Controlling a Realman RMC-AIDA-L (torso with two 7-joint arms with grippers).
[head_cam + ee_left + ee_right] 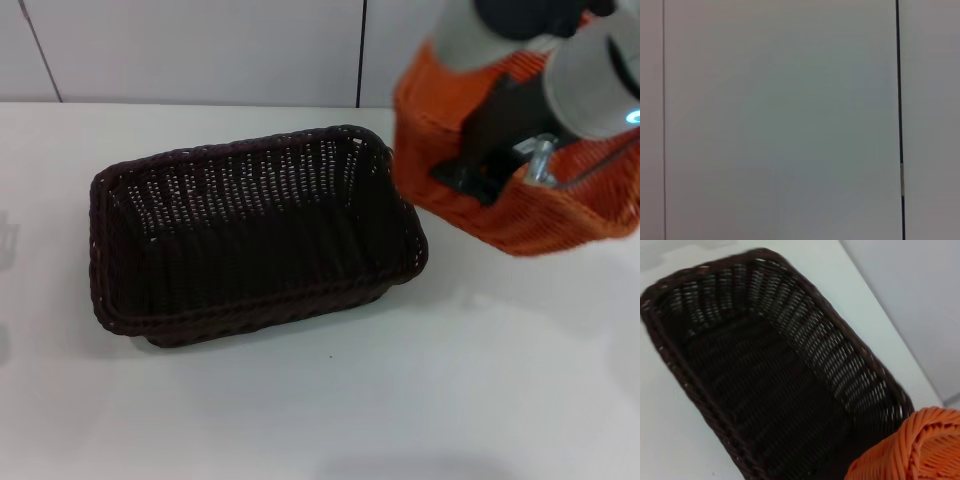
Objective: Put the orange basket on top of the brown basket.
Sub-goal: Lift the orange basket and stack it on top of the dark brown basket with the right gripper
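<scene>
The orange basket [505, 218] hangs tilted beside the brown basket's end, so my right gripper should swing it over the brown basket's opening [258, 232] and level it before lowering.
The brown basket [240, 165] stands empty on the white table, left of the middle in the head view. It also fills the right wrist view [805, 325]. The orange basket [560, 215] hangs tilted in the air at the right, beside and above the brown basket's right end. One corner of it shows in the right wrist view [920, 450]. My right gripper [485, 165] is shut on the orange basket's near wall and carries it. My left gripper is out of view; its wrist camera shows only a wall.
The white table [450, 380] stretches in front of and to the right of the brown basket. A white panelled wall [200, 50] runs along the table's far edge.
</scene>
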